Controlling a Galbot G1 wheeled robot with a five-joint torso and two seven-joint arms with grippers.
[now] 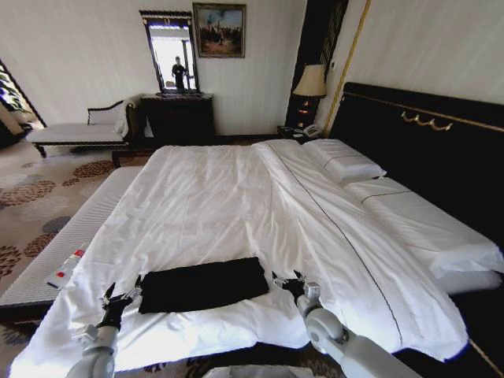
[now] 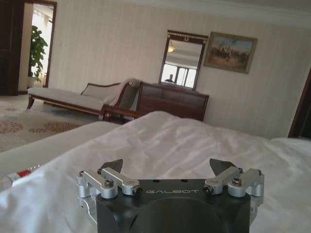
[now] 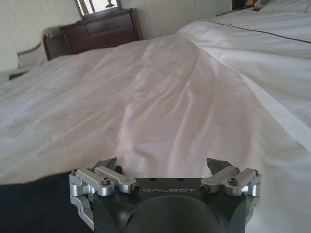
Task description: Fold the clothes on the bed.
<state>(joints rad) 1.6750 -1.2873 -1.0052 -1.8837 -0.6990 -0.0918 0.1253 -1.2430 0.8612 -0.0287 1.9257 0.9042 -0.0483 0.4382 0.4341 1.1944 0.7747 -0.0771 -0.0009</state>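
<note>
The clothes are lying as a long, flat strip. The clothes' end will fold over and stay down in a square when I carry it across.
The clothes lie as a flat black rectangle on the white sheet of the bed, near its front edge. My left gripper sits just off the garment's left end, low over the sheet, fingers open and empty; the left wrist view shows the same open left gripper with white sheet beyond it. My right gripper is close to the garment's right end, also open and holding nothing. In the right wrist view, beside the right gripper, a patch of the black fabric shows.
White pillows rest against the black headboard at the right. A pale bench runs along the bed's left side with a red-and-white tube on it. A dark dresser, a chaise and a lamp stand by the far wall.
</note>
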